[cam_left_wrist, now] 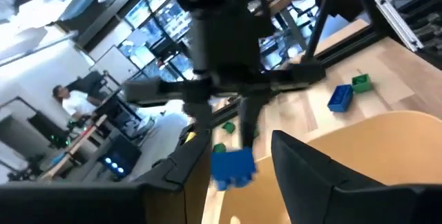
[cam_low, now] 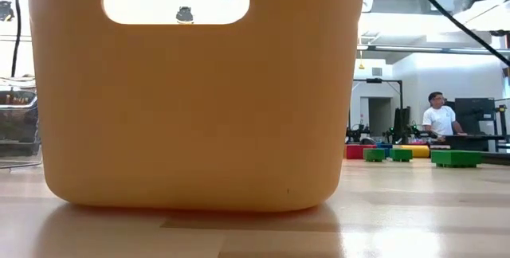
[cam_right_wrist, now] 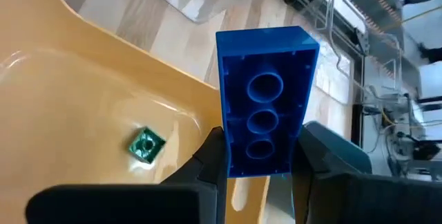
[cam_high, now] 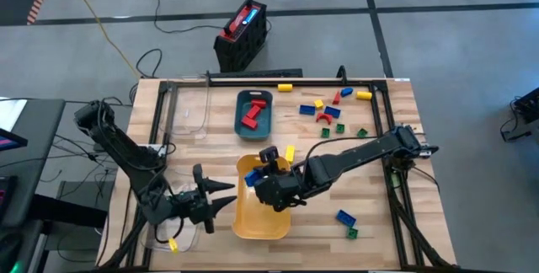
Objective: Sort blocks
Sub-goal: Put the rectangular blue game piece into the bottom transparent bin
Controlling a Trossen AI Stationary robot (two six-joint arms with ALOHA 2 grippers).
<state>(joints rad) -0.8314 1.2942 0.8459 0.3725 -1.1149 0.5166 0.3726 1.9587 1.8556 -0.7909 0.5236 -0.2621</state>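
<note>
My left gripper should take the blue block's loose end [cam_high: 250,178] and carry the block to the near clear tray [cam_high: 187,238], because that tray is beyond the reach of my right gripper.
A yellow tray [cam_high: 261,214] stands at the table's near middle with a small green block [cam_right_wrist: 146,144] lying in it. My right gripper [cam_high: 271,167] hangs over the tray's far end, shut on a blue block [cam_right_wrist: 266,99]. My left gripper [cam_high: 226,197] stands level just left of the tray, open and holding nothing; in its wrist view the blue block [cam_left_wrist: 231,167] shows farther off between its fingers. Red blocks [cam_high: 253,115] lie in a teal tray [cam_high: 238,113]. Loose blocks [cam_high: 324,111] are scattered at the far right. My right gripper pinches the blue block between its two fingers by its two long sides, near one end [cam_right_wrist: 259,163]. The fingers slant downward and lie along the block, which sticks out ahead of them. Its hollow underside faces the wrist camera. It is lifted clear above the yellow tray.
A blue block [cam_high: 345,217] and a green block [cam_high: 353,232] lie near right of the yellow tray, and a yellow block [cam_high: 289,152] lies by its far end. Clear trays sit at far left [cam_high: 187,109] and near left [cam_high: 173,235]. A red-and-black box [cam_high: 242,33] stands beyond the table.
</note>
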